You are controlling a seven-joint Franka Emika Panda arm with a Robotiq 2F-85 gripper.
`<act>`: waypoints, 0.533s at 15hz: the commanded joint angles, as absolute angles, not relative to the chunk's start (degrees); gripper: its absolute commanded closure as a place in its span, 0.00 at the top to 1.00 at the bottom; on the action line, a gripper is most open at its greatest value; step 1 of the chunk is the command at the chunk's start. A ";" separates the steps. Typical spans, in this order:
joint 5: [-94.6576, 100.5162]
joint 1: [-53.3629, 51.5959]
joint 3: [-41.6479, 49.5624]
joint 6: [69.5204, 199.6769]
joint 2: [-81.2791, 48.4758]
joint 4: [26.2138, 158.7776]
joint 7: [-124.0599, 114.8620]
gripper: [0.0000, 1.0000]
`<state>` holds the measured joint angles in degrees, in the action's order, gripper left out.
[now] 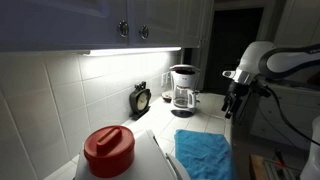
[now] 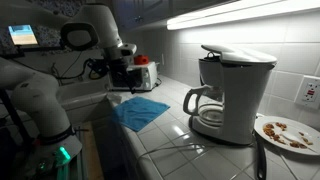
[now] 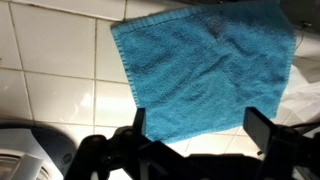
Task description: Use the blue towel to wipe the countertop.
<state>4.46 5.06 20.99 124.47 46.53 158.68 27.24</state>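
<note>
My gripper will drag the blue towel (image 1: 203, 152) by its middle. The blue towel lies spread flat over smooth tiles (image 1: 204, 122), so it should slide along whole and stay mostly spread.
The blue towel (image 3: 200, 65) lies flat and slightly rumpled on the white tiled countertop (image 3: 50, 90). It also shows in both exterior views (image 1: 203, 155) (image 2: 140, 111). My gripper (image 3: 198, 125) hangs above the towel's near edge with its two dark fingers spread wide apart and nothing between them. In an exterior view the gripper (image 1: 232, 104) is well above the counter, beyond the towel. In an exterior view the gripper (image 2: 124, 78) hangs over the towel's far end.
A red-lidded container (image 1: 109, 150) stands beside the towel. A coffee maker (image 1: 184, 90) (image 2: 228, 92) and a small clock (image 1: 141, 101) stand further along. A plate with crumbs (image 2: 290, 132) and a toaster (image 2: 146, 74) sit on the counter. A cable (image 1: 165, 155) runs across.
</note>
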 commanded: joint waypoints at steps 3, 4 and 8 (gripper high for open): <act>3.99 5.51 20.51 124.33 46.42 158.58 27.55 1.00; 3.99 5.51 20.51 124.33 46.42 158.58 27.55 1.00; 4.89 6.17 19.88 124.78 45.91 158.55 26.81 1.00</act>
<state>4.46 5.06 20.99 124.47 46.53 158.68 27.24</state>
